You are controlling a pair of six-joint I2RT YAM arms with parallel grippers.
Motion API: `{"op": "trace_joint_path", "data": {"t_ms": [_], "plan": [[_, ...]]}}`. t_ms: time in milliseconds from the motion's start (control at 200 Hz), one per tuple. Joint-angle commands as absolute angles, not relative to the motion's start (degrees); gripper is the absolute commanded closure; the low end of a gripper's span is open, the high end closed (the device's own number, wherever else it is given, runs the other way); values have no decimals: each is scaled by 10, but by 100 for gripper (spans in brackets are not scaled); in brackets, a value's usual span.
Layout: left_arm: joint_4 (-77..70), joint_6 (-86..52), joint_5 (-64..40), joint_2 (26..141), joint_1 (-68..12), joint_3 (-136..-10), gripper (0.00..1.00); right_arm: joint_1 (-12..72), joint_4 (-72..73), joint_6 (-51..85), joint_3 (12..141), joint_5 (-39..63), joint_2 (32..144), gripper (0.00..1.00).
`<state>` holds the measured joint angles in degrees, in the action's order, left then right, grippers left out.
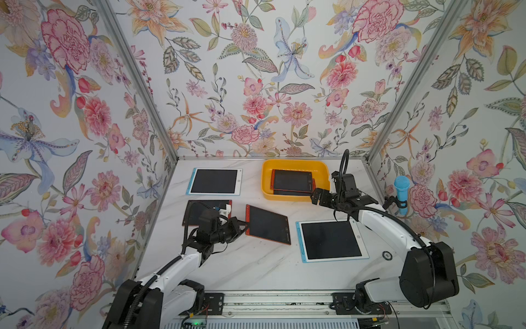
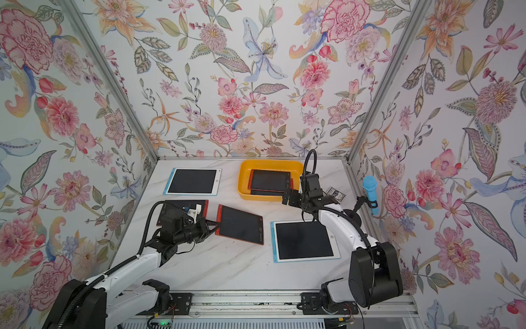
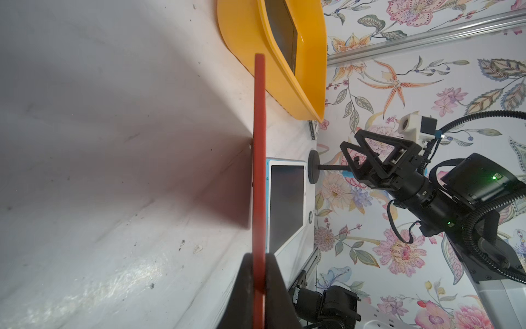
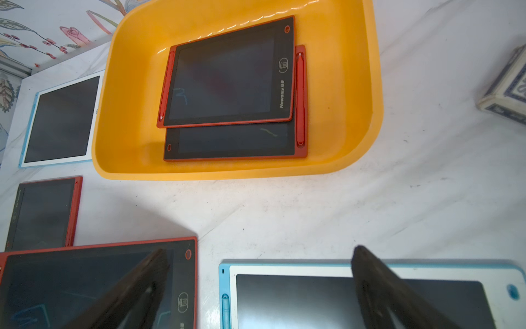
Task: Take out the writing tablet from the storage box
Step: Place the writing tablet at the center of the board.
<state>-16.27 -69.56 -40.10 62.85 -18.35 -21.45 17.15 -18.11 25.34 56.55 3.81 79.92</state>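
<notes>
The held red tablet (image 1: 267, 225) is over the clear spot (image 1: 283, 210) in front of the storage box. My left gripper should keep going down until the tablet's right edge rests on the table, then let go so the raised left edge drops flat.
The yellow-orange storage box (image 1: 267, 182) (image 2: 242, 182) (image 4: 128, 114) stands at the back of the table. Two red-framed writing tablets lie stacked in it, the upper one (image 1: 291, 180) (image 4: 225, 74) partly covering the lower one (image 4: 233, 141). My left gripper (image 1: 245, 224) (image 3: 259, 256) is shut on the left edge of a third red-framed tablet (image 1: 269, 225) (image 3: 259, 142), which is out in front of the box. My right gripper (image 1: 314, 196) (image 4: 260, 250) is open and holds nothing. It hovers just in front of the box's front right corner.
Two white tablets with blue frames lie on the table, one at the back left (image 1: 215, 181) and one at the front right (image 1: 331, 240). Another red tablet (image 1: 196, 212) lies partly under my left arm. A blue toy microphone (image 1: 401, 196) stands by the right wall, a card pack (image 2: 336, 195) near it.
</notes>
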Motion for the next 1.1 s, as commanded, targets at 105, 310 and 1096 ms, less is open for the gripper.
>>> {"op": "trace_joint_path", "data": {"t_ms": [105, 310, 1096], "plan": [[-288, -702, -414, 676, -159, -191, 100, 177, -171, 275, 546, 24, 768, 0], [-333, -697, -415, 720, -154, -182, 100, 177, -171, 277, 533, 18, 750, 0], [-321, -657, -408, 873, -137, -254, 81, 164, -169, 266, 522, 20, 767, 0]]}}
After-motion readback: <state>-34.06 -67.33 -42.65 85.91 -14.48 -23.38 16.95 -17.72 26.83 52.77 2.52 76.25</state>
